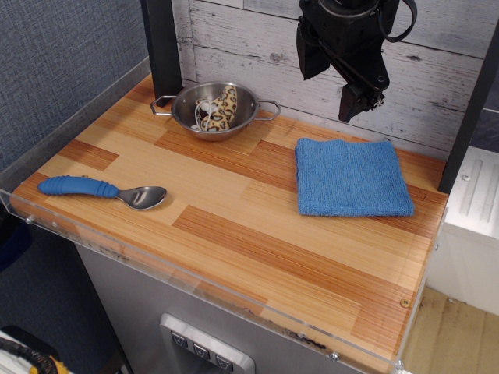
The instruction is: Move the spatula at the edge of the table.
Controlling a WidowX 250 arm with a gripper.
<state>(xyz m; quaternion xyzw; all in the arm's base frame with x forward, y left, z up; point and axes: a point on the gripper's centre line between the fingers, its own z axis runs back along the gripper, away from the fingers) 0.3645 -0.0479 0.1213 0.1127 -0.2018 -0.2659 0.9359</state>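
Note:
A round screw (405, 303) can be seen near the table's other front corner, so I should expect a matching screw to be hidden under the spoon's blue handle (78, 185).
The spatula (101, 190) is a spoon with a thick ribbed blue handle and a shiny metal bowl. It lies flat near the front left edge of the wooden table (257, 234), handle pointing left. My gripper (334, 74) hangs high above the back right of the table, over the far edge of the blue cloth, far from the spatula. Its black fingers (359, 97) stand apart and hold nothing.
A steel two-handled bowl (215, 110) with a spotted object inside stands at the back centre. A blue square cloth (351, 178) lies at the right. A clear acrylic rim (234, 300) runs along the table's front and right edges. A black post (164, 43) rises at the back left.

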